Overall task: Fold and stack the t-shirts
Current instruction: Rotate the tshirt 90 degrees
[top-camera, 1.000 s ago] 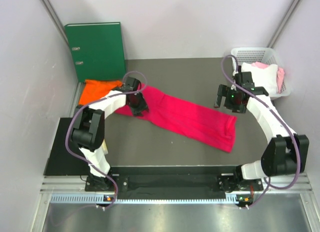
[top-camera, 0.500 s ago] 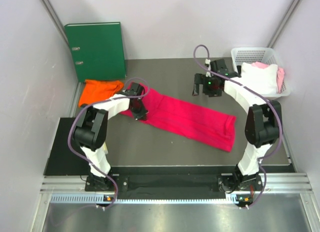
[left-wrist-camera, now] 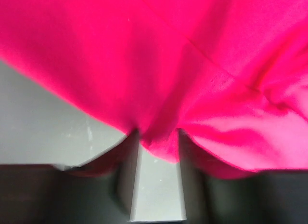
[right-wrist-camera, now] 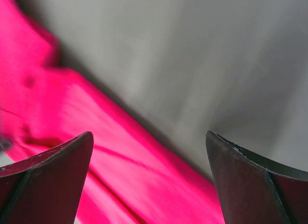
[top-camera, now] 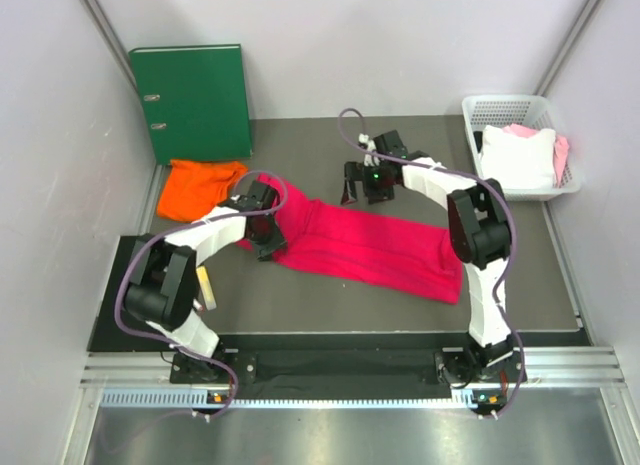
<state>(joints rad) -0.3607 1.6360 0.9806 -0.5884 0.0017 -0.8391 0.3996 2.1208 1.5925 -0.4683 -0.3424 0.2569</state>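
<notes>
The pink t-shirt is lying crosswise with its bunched end (top-camera: 293,209) next to the orange t-shirt, so the robot's right gripper should grab the pink t-shirt's far edge (top-camera: 322,203) and pull it toward the back wall.
The pink t-shirt (top-camera: 380,245) lies in a long diagonal band across the dark table. Its left end is bunched around my left gripper (top-camera: 268,240). In the left wrist view a fold of the pink t-shirt (left-wrist-camera: 202,65) fills the gap at the tips of the left gripper (left-wrist-camera: 156,139), which is shut on it, and cloth drapes over both fingers. My right gripper (top-camera: 357,185) hovers open over the shirt's far edge. In its wrist view the right gripper (right-wrist-camera: 149,135) has nothing between its fingers, only pink cloth (right-wrist-camera: 120,185) below. The orange t-shirt (top-camera: 200,185) lies crumpled at the far left.
A green ring binder (top-camera: 195,100) leans on the back wall at the left. A white basket (top-camera: 510,107) holding white and pink cloth stands at the far right. Walls close in on the left, back and right.
My right arm has swung left from beside the basket to the shirt's far edge. My left gripper has moved nearer and slightly left, dragging the shirt's left end with it.
</notes>
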